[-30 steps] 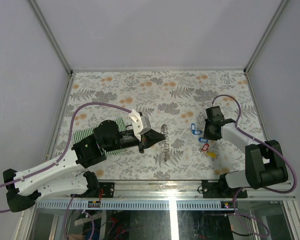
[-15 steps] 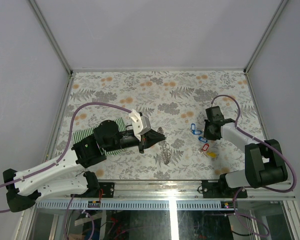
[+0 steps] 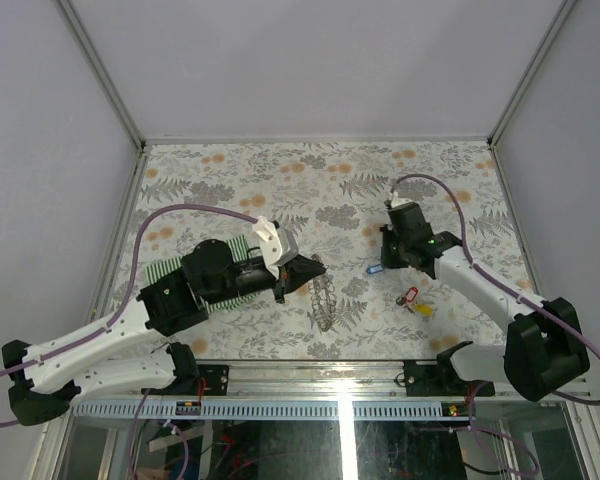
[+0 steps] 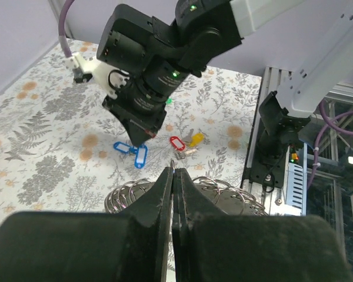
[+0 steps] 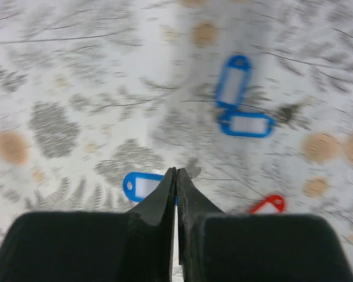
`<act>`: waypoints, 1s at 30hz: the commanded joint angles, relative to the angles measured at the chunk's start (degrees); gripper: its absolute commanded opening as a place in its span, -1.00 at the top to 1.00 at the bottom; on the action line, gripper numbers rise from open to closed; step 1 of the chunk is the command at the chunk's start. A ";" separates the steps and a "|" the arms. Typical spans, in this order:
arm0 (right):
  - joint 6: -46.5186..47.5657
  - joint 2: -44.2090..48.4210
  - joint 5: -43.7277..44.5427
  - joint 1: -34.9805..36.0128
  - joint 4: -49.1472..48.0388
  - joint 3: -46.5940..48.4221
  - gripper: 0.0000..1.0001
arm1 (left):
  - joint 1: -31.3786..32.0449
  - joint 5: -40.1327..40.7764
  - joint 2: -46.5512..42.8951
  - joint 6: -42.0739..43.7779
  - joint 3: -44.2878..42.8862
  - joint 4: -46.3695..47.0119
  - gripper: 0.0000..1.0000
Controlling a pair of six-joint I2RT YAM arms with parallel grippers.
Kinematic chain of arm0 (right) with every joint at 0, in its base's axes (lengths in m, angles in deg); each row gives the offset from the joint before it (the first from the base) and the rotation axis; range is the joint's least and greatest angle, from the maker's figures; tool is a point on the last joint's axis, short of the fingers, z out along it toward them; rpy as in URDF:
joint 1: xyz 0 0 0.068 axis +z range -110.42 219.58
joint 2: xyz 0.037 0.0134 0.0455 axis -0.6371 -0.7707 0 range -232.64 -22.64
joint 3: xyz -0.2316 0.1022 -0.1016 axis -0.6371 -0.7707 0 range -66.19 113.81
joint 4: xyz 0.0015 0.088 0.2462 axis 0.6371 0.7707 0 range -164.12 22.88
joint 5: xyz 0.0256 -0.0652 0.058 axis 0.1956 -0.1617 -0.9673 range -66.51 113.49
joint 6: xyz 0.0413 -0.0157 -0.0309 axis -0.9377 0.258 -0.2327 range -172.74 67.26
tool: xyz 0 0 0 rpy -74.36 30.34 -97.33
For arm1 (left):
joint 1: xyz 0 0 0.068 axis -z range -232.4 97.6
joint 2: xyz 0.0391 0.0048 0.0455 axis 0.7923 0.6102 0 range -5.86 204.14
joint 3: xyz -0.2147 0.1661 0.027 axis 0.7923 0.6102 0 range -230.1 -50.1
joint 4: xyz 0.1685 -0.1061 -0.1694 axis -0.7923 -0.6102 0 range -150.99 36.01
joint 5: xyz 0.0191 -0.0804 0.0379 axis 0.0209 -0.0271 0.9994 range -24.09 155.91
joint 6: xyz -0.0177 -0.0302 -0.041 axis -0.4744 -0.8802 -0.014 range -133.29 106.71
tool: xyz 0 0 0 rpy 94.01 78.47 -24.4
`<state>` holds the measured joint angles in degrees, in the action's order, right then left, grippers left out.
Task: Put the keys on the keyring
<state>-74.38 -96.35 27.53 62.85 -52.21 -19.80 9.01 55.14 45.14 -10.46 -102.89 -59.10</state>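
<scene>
My right gripper keeps taking the blue key toward the keyring (image 3: 323,305) and will let it go there, because the flowered table (image 3: 303,309) beside the keyring is clear of other keys.
My left gripper (image 3: 320,268) (image 4: 173,170) is shut on the thin wire of the keyring (image 3: 326,298) (image 4: 125,195), a silvery coiled loop that hangs below the fingers. Across from it, my right gripper (image 3: 382,264) (image 5: 176,171) is shut on a blue key (image 3: 373,268) (image 5: 140,187), whose tag sticks out to the left of its fingers above the table. Two more blue keys (image 5: 232,88) (image 5: 245,124) lie on the table beyond. A red key (image 3: 411,294) (image 5: 269,204) and a yellow key (image 3: 421,309) lie close together near the right arm.
A green striped cloth (image 3: 165,268) lies under the left arm, mostly covered by it. The flowered table (image 3: 310,180) ends in a metal rail (image 3: 340,352) at the near edge. Grey walls close in the far and side edges.
The right gripper shut on a blue key, then swung up and to the left with it, towards the keyring. The left gripper shifted a little to the left with the keyring.
</scene>
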 commanded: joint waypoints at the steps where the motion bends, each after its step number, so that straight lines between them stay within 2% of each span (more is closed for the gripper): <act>1: -2.02 -2.56 -2.10 8.90 -2.55 4.94 1.00 | 0.23 4.39 -2.74 2.14 -3.71 0.04 1.00; 6: -4.17 -8.33 -3.78 18.53 -8.64 7.65 1.00 | 0.19 7.84 -5.53 3.09 -5.05 -3.80 1.00; 12: -5.84 -15.97 -10.33 26.86 -16.28 10.52 1.00 | 0.19 10.78 -8.10 3.26 -6.23 -7.28 1.00; 19: -6.16 -20.55 -19.32 32.18 -24.24 9.97 1.00 | 0.16 11.89 -8.70 2.93 -6.30 -7.82 1.00; 21: -7.38 -20.70 -17.53 32.23 -25.12 8.52 1.00 | 0.19 11.85 -8.42 2.96 -6.42 -7.75 1.00; 25: -8.17 -22.50 -6.88 32.09 -21.06 8.31 1.00 | 0.18 11.56 -7.71 2.88 -6.27 -7.39 1.00; 30: -8.32 -24.75 -1.82 32.09 -19.91 8.10 0.95 | 0.17 10.88 -6.98 2.32 -6.27 -7.40 1.00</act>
<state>-81.71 -118.71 19.07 95.04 -72.63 -11.60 9.01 65.96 38.26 -8.30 -107.28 -68.23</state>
